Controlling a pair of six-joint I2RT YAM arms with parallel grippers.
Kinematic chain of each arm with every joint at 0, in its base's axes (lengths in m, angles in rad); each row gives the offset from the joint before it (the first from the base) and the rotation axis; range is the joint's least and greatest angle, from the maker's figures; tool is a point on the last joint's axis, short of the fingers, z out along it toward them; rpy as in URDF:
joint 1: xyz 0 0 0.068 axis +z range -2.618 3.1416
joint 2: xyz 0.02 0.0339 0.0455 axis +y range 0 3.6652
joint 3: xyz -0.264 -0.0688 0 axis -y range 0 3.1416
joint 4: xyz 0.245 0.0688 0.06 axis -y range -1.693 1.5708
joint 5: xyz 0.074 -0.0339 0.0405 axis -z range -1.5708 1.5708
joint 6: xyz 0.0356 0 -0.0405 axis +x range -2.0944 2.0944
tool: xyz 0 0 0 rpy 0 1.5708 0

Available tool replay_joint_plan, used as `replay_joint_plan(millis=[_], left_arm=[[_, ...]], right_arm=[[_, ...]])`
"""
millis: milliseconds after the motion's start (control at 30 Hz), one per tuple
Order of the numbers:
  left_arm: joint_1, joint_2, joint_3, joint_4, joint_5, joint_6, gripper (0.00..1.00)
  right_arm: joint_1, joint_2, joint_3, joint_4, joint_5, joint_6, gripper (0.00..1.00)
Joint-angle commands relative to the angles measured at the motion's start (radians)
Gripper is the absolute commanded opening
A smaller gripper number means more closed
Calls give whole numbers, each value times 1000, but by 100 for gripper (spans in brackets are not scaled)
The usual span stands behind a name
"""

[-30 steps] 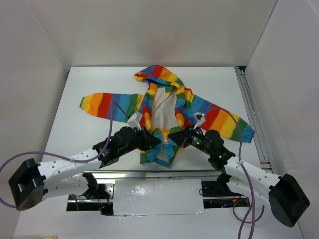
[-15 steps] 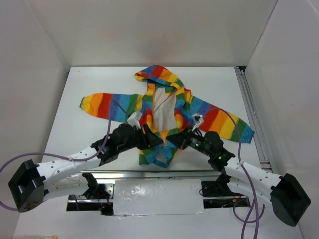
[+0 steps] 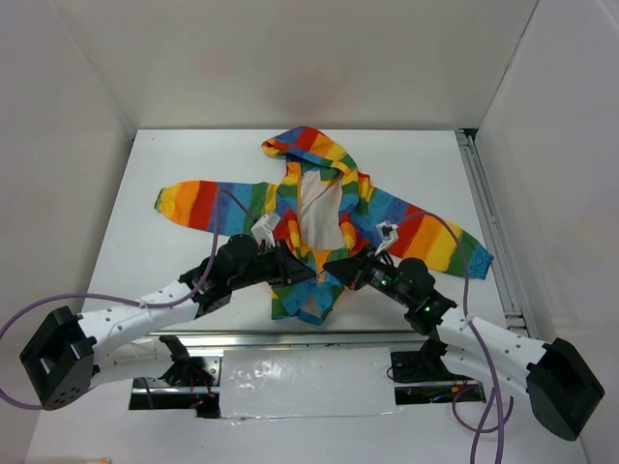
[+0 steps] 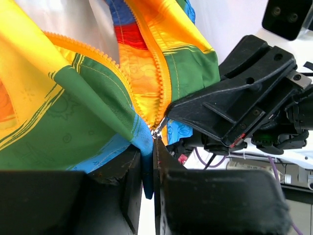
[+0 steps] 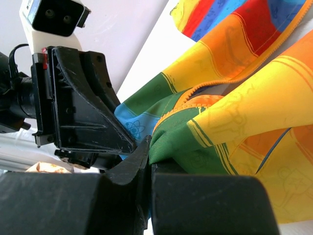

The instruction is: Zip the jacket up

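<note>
The left gripper is pinching a bunched fold of blue hem next to the zipper, so it should let go and take hold of the zipper's foot below the metal zipper piece.
The rainbow-striped jacket lies face up with sleeves spread, its white lining showing where the front is open. My left gripper is shut on the blue hem trim at the foot of the orange zipper. A small metal zipper piece sits just above the fingertips of this gripper. My right gripper meets it from the other side. In its own wrist view the right gripper is shut on the green and blue lower front of the jacket. The two grippers almost touch.
White walls stand close on the left, back and right. A metal rail runs along the table's right edge. The right sleeve reaches near that rail. The left sleeve lies at mid left.
Both grippers have edged slightly closer together, still holding the jacket's bottom. The lower front has bunched a little between them.
</note>
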Motion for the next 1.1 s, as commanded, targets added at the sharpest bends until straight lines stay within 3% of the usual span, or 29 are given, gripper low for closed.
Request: replay_joint_plan(millis=[0,67,300,533,633,833,933,1067], left_arm=[[0,13,16,85,72,22,23],[1,18,27,59,74,21,25],[7,47,82,-43,56,24,45],[17,73,92,-27,97,28,48],[26,67,69,24,123,31,44],[30,78,78,29,147,44,22],[40,91,72,61,177,62,3],[50,87,46,114,233,90,0]], right_arm=[[19,-5,-6,95,37,16,0],[19,-21,-11,92,44,16,0],[22,-84,-18,42,64,4,0],[24,-84,-7,11,40,-16,0],[25,-71,-12,22,40,-7,0],[25,-61,-9,40,34,-7,0],[27,-61,-9,40,38,-2,0],[27,-68,-15,39,69,-7,0]])
